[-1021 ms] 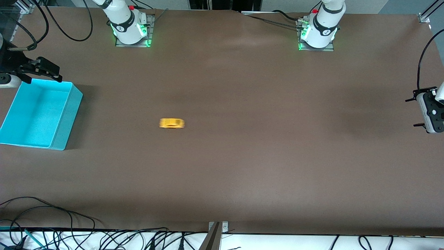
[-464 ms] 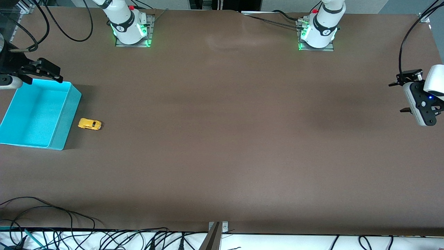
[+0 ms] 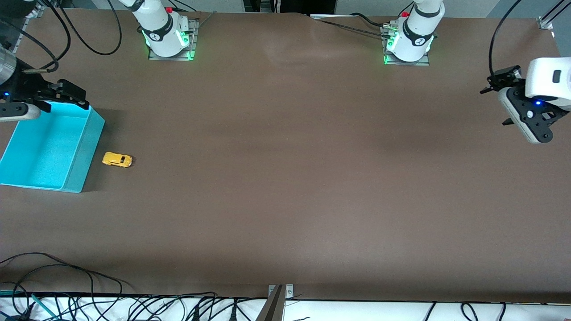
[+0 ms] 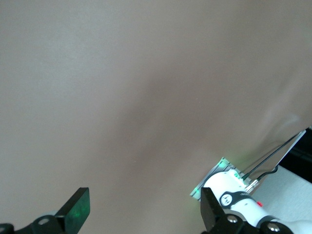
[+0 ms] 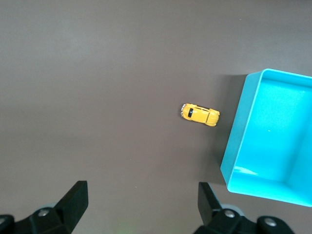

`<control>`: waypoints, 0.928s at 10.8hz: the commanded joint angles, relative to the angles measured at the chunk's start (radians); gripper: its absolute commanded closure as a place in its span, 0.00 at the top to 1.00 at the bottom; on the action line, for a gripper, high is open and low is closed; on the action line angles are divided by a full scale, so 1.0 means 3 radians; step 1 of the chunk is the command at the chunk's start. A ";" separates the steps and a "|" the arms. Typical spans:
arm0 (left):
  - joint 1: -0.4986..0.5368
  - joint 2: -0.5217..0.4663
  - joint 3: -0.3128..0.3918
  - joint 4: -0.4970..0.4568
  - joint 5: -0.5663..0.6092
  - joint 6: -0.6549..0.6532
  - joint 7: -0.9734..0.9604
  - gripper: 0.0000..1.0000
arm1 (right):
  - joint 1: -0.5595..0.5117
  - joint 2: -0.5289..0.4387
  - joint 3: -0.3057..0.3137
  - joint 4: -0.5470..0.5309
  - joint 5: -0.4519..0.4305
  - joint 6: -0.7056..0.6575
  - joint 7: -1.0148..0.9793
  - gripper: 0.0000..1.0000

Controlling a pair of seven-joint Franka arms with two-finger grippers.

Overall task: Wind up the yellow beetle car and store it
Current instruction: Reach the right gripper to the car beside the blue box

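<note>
The yellow beetle car (image 3: 117, 159) is next to the turquoise bin and a long way from my left gripper, so next my right gripper picks up the car and puts it away in the bin (image 3: 45, 152).
The yellow beetle car (image 3: 117, 159) stands on the brown table just beside the turquoise bin (image 3: 85, 149), on the bin's side toward the left arm's end. The right wrist view shows the car (image 5: 200, 114) a short gap from the bin's wall (image 5: 233, 146). My right gripper (image 3: 71, 95) hangs open and empty over the bin's rim nearest the robot bases; in its wrist view the right gripper (image 5: 143, 192) has only bare table between its fingers. My left gripper (image 3: 497, 104) hangs open and empty over the left arm's end of the table, with the left gripper (image 4: 145, 200) seen over bare table.
The bin holds nothing that I can see. Two robot bases (image 3: 167, 38) (image 3: 408, 42) stand along the table edge farthest from the front camera. Loose cables (image 3: 67, 285) lie along the edge nearest the camera. A robot base (image 4: 229, 187) shows in the left wrist view.
The car rolled across the table toward the right arm's end and stopped beside the bin. My left gripper swung up and toward the bases. My right gripper shifted slightly.
</note>
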 commanded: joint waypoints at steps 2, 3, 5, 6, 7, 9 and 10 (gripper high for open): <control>-0.0023 -0.0112 0.0020 -0.0031 -0.0267 -0.0137 -0.0639 1.00 | 0.0040 0.0218 -0.0009 0.0100 0.0041 0.0073 -0.0005 1.00; -0.0231 -0.0143 0.0096 -0.0067 -0.0232 -0.0133 -0.0655 1.00 | 0.0035 0.0295 0.0001 0.0070 0.0041 0.0184 -0.0036 1.00; -0.0584 -0.0275 0.0423 -0.0143 -0.0216 -0.0062 -0.0899 1.00 | 0.0030 0.0362 0.0016 -0.0123 0.0031 0.0414 -0.0366 1.00; -0.1011 -0.0499 0.0819 -0.0397 -0.0216 0.0227 -0.0931 1.00 | 0.0014 0.0357 0.0022 -0.0337 0.0031 0.0608 -0.0566 1.00; -0.1319 -0.0713 0.1218 -0.0739 -0.0267 0.0433 -0.0936 1.00 | 0.0004 0.0357 0.0037 -0.0511 0.0026 0.0757 -0.0775 1.00; -0.1414 -0.0894 0.1416 -0.1048 -0.0227 0.0958 -0.0992 1.00 | -0.0037 0.0347 0.0052 -0.0905 -0.0065 0.1130 -0.1266 1.00; -0.1420 -0.0900 0.1533 -0.1175 -0.0221 0.1214 -0.1165 1.00 | -0.0108 0.0342 0.0067 -0.1094 -0.0091 0.1339 -0.1582 1.00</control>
